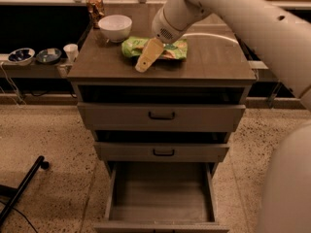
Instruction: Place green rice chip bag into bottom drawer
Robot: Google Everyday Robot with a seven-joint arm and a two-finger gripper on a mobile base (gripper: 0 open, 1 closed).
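The green rice chip bag (133, 46) spreads (176, 51) past my gripper's fingers. The bag will bunch up where I grip it and stick out when I carry it.
The green rice chip bag (156, 47) lies flat on top of the grey cabinet (214, 64), near its middle. My gripper (144, 63) hangs from the white arm over the bag's front edge, its tan fingers pointing down-left toward the countertop, just in front of the bag. The bag is partly hidden behind the gripper. The bottom drawer (163, 198) is pulled open below, its flat floor bare.
A white bowl (115, 27) and a can (95, 6) stand at the cabinet's back left. Two small dishes (35, 56) and a white cup (71, 51) sit on a low shelf to the left. The two upper drawers (162, 116) are slightly ajar. A black leg (22, 188) lies on the floor at left.
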